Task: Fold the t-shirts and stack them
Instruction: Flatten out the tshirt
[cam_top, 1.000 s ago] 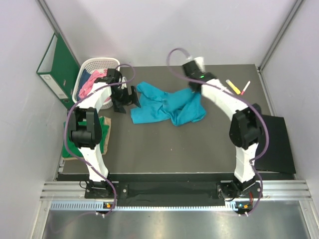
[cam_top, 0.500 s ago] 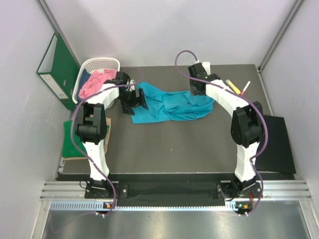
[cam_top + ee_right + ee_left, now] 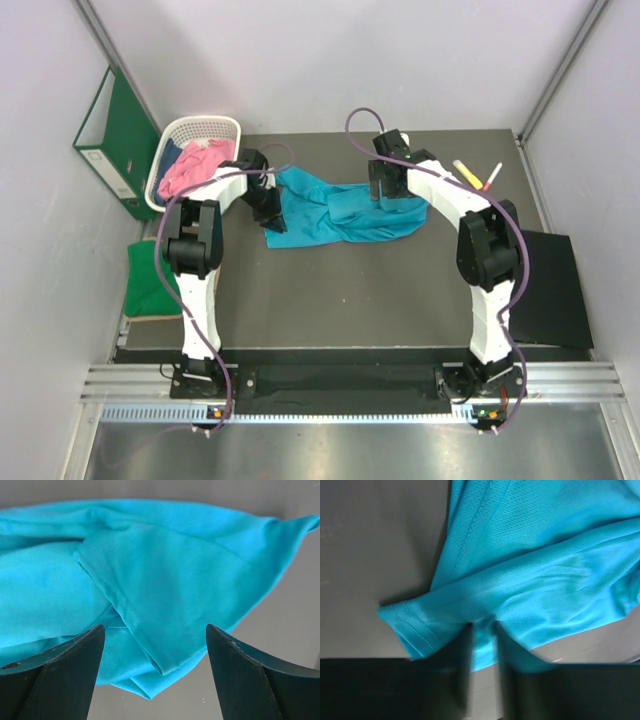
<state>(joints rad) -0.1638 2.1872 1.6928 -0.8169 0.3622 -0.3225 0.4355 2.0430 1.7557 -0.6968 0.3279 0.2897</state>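
Note:
The teal-blue t-shirt's end (image 3: 160, 590) is folded over itself, far from my left gripper. My right gripper should grab the flap's edge (image 3: 131, 625) and pull it outward, away from my base.
A teal-blue t-shirt (image 3: 335, 212) lies crumpled across the back middle of the table. My left gripper (image 3: 272, 212) is at its left edge. In the left wrist view its blurred fingers (image 3: 462, 670) stand close together, pinching a fold of the teal cloth (image 3: 482, 645) near a hemmed sleeve (image 3: 410, 630). My right gripper (image 3: 385, 198) hovers over the shirt's right part. Its fingers (image 3: 75, 670) stand wide open above a folded corner of the shirt (image 3: 165, 630) and grip nothing. A pink t-shirt (image 3: 190, 165) lies in the basket. A green t-shirt (image 3: 150, 280) lies at the table's left edge.
A white lattice basket (image 3: 205, 124) stands at the back left corner, with a green ring binder (image 3: 110, 140) against the wall beside it. Two markers (image 3: 478, 175) lie at the back right. A black mat (image 3: 555, 290) overhangs the table's right edge.
The right gripper has let go of the teal shirt and opened, and the shirt now lies flatter. The left gripper has slid right onto the shirt's left edge and closed on it.

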